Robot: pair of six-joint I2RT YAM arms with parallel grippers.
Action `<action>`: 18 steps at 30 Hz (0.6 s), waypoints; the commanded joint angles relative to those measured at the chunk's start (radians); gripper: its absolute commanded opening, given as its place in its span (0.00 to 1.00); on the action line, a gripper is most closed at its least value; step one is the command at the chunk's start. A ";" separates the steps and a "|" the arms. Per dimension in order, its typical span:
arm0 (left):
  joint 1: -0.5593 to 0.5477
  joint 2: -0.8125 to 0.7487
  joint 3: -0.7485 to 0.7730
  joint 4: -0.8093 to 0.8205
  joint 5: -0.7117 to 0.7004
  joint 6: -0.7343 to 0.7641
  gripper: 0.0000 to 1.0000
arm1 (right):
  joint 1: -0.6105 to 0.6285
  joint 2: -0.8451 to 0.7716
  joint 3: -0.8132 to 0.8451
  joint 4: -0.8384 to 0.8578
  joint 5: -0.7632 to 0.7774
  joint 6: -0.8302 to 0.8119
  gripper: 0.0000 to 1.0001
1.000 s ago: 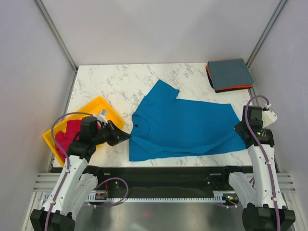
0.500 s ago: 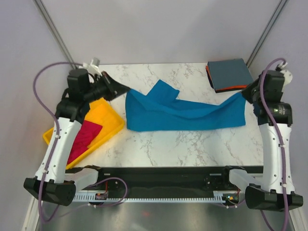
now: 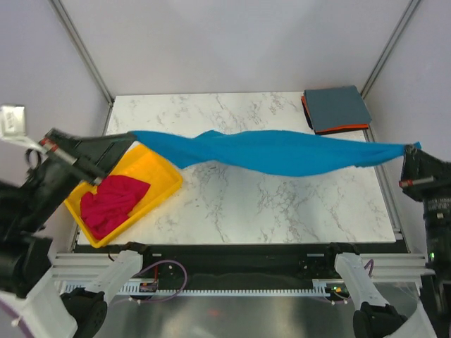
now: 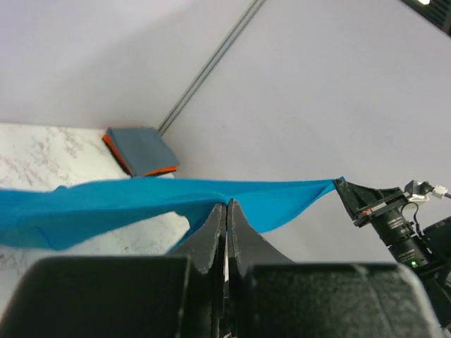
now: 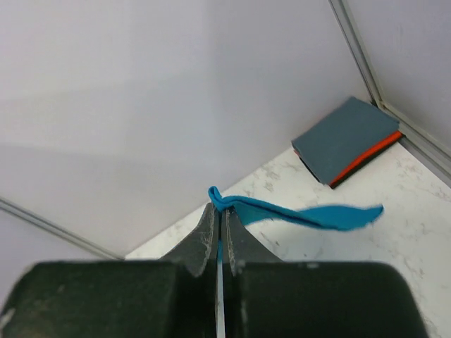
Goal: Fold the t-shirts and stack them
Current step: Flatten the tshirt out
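Observation:
The blue t-shirt (image 3: 275,152) is hanging straight down from both grippers and would bunch up if lowered, so I should swing it toward the back wall (image 3: 236,67) and then pull it flat.
The bright blue t-shirt (image 3: 275,150) hangs stretched in the air across the table, held at both ends. My left gripper (image 3: 130,139) is shut on its left end, above the yellow tray; the left wrist view shows the cloth (image 4: 141,201) pinched at my gripper (image 4: 227,204). My right gripper (image 3: 410,150) is shut on the right end, past the table's right edge; the right wrist view shows the cloth (image 5: 303,215) caught at my gripper (image 5: 218,205). The magenta-red t-shirt (image 3: 111,203) lies crumpled in the tray. The slate grey-blue t-shirt (image 3: 337,108) lies folded on the orange one (image 3: 347,129) at the back right.
The yellow plastic tray (image 3: 153,169) sits at the table's left front. The marble table (image 3: 282,211) lies under the hanging shirt. Grey enclosure walls with metal corner posts (image 3: 81,53) surround the table. The folded stack also shows in both wrist views (image 4: 141,149) (image 5: 345,141).
Both arms have risen and spread apart, lifting the blue t-shirt off the table and stretching it into a long band in the air. Both grippers stay shut on it.

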 commanded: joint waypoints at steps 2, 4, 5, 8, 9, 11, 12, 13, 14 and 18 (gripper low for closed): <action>0.000 -0.002 0.151 -0.133 -0.002 -0.018 0.02 | 0.000 -0.007 0.052 -0.074 -0.039 0.036 0.00; 0.000 0.021 0.171 -0.144 0.017 -0.008 0.02 | 0.000 0.028 0.063 -0.072 -0.052 0.033 0.00; 0.000 0.048 0.171 -0.143 0.017 0.000 0.02 | 0.000 0.043 0.065 -0.065 -0.056 0.022 0.00; 0.000 0.133 0.173 -0.140 -0.005 0.043 0.02 | 0.000 0.102 0.023 0.002 -0.024 -0.018 0.00; 0.000 0.159 0.173 -0.138 -0.032 0.055 0.02 | 0.000 0.123 -0.001 0.068 -0.015 -0.025 0.00; 0.000 0.217 0.170 -0.108 -0.054 0.086 0.02 | 0.001 0.146 -0.098 0.156 -0.010 -0.035 0.00; 0.000 0.272 0.168 -0.092 -0.077 0.094 0.02 | 0.000 0.158 -0.134 0.205 -0.027 -0.039 0.00; 0.000 0.305 0.160 -0.075 -0.089 0.095 0.02 | 0.001 0.186 -0.218 0.327 -0.050 -0.042 0.00; 0.000 0.356 0.156 -0.034 -0.101 0.095 0.02 | 0.000 0.203 -0.260 0.390 -0.064 -0.041 0.00; 0.002 0.492 0.218 0.029 -0.172 0.094 0.02 | -0.002 0.350 -0.295 0.564 -0.092 -0.061 0.00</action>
